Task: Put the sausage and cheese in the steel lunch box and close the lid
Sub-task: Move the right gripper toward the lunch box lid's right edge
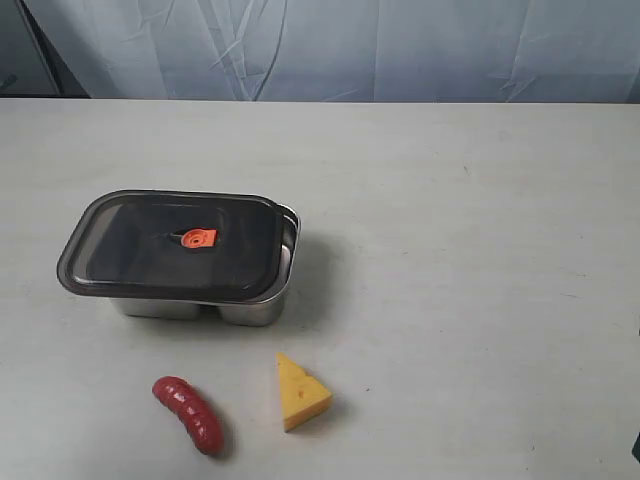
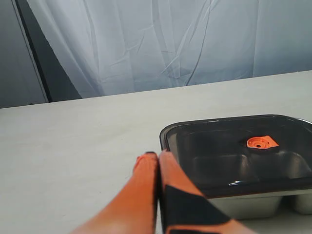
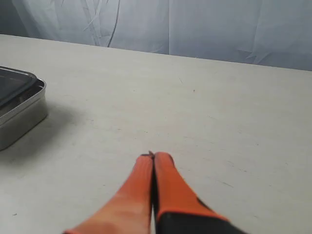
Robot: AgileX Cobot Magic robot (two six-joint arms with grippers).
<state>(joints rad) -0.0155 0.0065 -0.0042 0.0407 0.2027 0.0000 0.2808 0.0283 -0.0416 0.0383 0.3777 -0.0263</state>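
Next, I open my right gripper and move it to the lid's far corner (image 1: 272,206) before the sausage and cheese, because the dark translucent lid (image 1: 150,245) is covering the steel lunch box.
The steel lunch box (image 1: 252,308) stands left of centre, and the dark translucent lid (image 1: 170,245) with its orange valve (image 1: 199,238) lies on top, shifted slightly left. In front of it lie the red sausage (image 1: 189,413) and the yellow cheese (image 1: 299,393) on the table. Neither gripper shows in the exterior view. My left gripper (image 2: 157,157) is shut and empty, its orange tips well out in front of the lid (image 2: 234,148). Well to the right of the lunch box (image 3: 22,112), my right gripper (image 3: 154,157) hangs shut and empty over bare table.
A white table (image 1: 480,250) carries everything, backed by a pale curtain (image 1: 350,45). A dark vertical edge (image 2: 34,58) stands at the far left behind the table.
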